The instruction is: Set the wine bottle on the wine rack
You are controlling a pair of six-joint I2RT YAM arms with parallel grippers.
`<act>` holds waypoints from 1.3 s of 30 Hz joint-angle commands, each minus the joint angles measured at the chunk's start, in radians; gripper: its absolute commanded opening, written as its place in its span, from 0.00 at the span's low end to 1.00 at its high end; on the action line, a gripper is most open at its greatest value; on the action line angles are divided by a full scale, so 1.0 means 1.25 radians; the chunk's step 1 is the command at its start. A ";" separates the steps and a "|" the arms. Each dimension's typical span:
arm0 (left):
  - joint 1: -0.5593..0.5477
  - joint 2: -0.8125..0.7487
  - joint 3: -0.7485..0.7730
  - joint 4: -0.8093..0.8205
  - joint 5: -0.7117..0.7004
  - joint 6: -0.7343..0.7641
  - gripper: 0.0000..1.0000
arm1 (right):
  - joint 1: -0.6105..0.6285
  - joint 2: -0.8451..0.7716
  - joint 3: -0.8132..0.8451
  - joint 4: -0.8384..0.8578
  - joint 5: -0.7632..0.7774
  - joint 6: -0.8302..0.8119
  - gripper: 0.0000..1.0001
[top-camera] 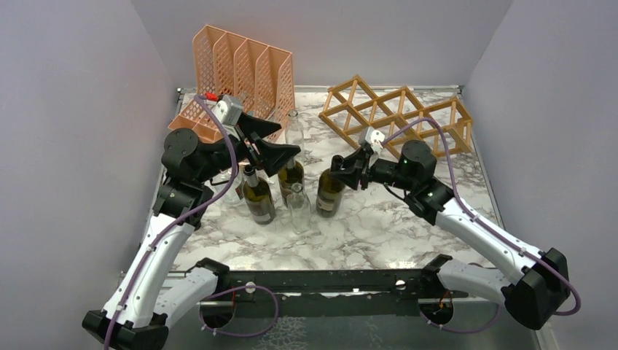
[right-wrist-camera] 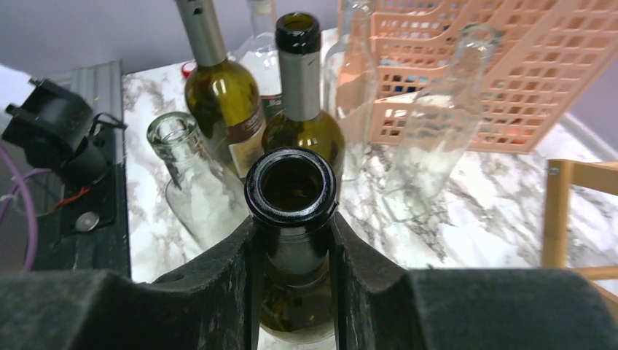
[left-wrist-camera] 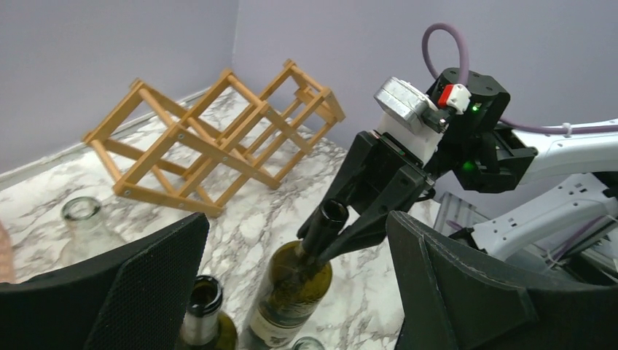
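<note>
The wine bottle (left-wrist-camera: 323, 227) has the body (top-camera: 329, 199) free below the fingers, so my right gripper should carry on raising it by its neck until my left gripper grips the body.
A dark green wine bottle (top-camera: 330, 195) stands upright on the marble table, mid-table. My right gripper (top-camera: 339, 166) is shut on its neck just below the open mouth; the right wrist view shows both pads pressed against the neck of the bottle (right-wrist-camera: 291, 186). The left wrist view shows the same bottle (left-wrist-camera: 291, 292) held by the right gripper (left-wrist-camera: 342, 226). My left gripper (top-camera: 280, 154) hangs open above the cluster of other bottles, its wide fingers (left-wrist-camera: 146, 284) holding nothing. The tan wooden wine rack (top-camera: 397, 117) sits at the back right, also visible as the rack (left-wrist-camera: 218, 135).
A peach mesh file organizer (top-camera: 244, 73) stands at the back left. Left of the held bottle are a green bottle (top-camera: 259, 195), a clear bottle (top-camera: 298, 208) and another green one (top-camera: 291, 175). Grey walls enclose the table on three sides.
</note>
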 commanded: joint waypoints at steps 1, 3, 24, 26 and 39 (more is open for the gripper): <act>-0.057 0.018 0.005 0.080 0.002 -0.029 0.99 | 0.006 -0.085 -0.004 0.140 0.105 0.028 0.01; -0.098 0.049 0.006 0.096 -0.015 -0.029 0.99 | 0.006 -0.115 -0.011 0.140 0.144 0.044 0.01; -0.429 0.292 -0.054 0.248 -0.236 0.267 0.99 | 0.006 -0.368 0.090 -0.103 0.474 0.165 0.01; -0.433 0.312 -0.052 0.253 -0.211 0.275 0.99 | 0.006 -0.377 0.097 -0.102 0.459 0.170 0.01; -0.466 0.391 -0.054 0.341 -0.089 0.247 0.99 | 0.006 -0.382 0.129 -0.109 0.406 0.198 0.01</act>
